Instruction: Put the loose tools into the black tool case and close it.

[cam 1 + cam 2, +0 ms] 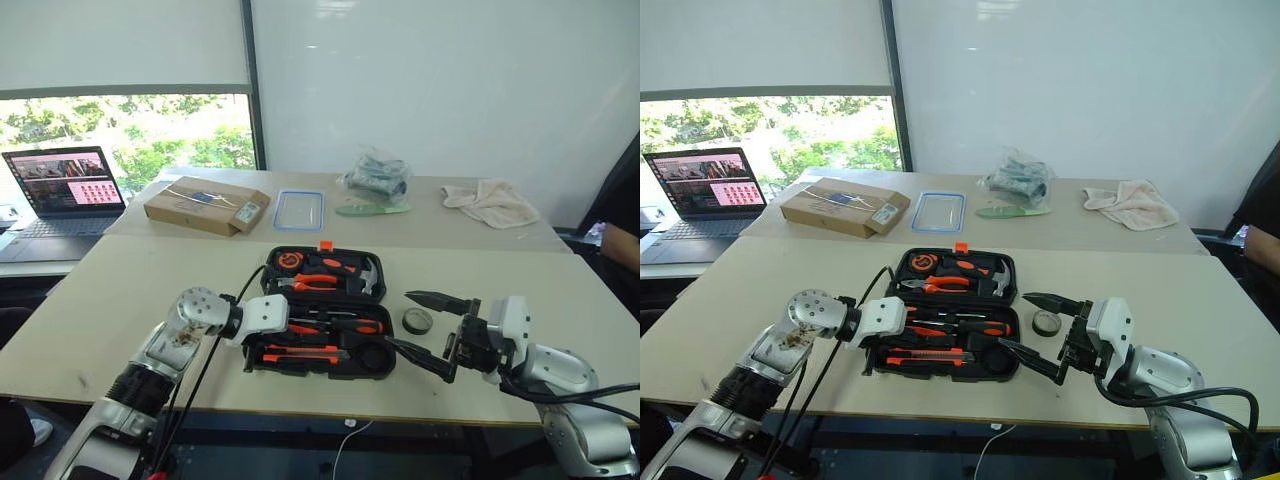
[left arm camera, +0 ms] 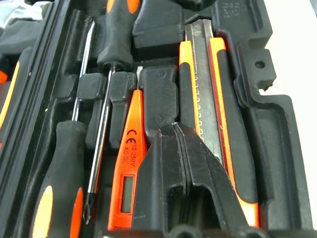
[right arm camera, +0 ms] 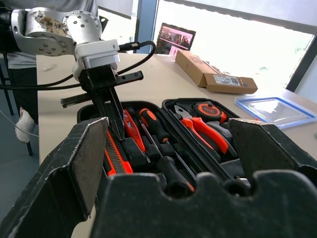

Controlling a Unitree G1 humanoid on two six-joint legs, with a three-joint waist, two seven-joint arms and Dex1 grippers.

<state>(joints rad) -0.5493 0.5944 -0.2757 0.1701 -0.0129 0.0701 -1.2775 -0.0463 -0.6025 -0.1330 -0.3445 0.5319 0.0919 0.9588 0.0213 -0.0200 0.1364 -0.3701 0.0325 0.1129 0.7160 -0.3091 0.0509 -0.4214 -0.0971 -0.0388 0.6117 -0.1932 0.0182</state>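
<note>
I should back my right gripper off, tip its open fingers down and pinch the roll's rim point(image 1: 429, 323), since they point level at the case above the tape roll point(image 1: 417, 320).
The black tool case point(image 1: 258, 352) lies open on the near table. In its front half sit two orange-and-black screwdrivers point(image 2: 115, 37), the slim orange tester screwdriver point(image 2: 130, 153) and the utility knife point(image 2: 208, 99). My left gripper point(image 2: 174, 128) is shut, with nothing visible between its fingers. It points down into that half between the tester and the knife, and it also appears as the left gripper point(image 3: 118, 130) from the other wrist. The small black tape roll point(image 1: 417, 321) lies on the table just right of the case. My right gripper point(image 1: 397, 318) hovers level beside it, open and empty.
Pliers point(image 1: 318, 284), a hammer and a tape measure fill the case's far half. On the far table are a cardboard box point(image 1: 207, 205), a blue-rimmed clear lid point(image 1: 298, 210), a plastic bag point(image 1: 375, 178) and a cloth point(image 1: 490, 200). A laptop point(image 1: 65, 185) stands far left. A person's arm point(image 1: 620, 240) shows at the right edge.
</note>
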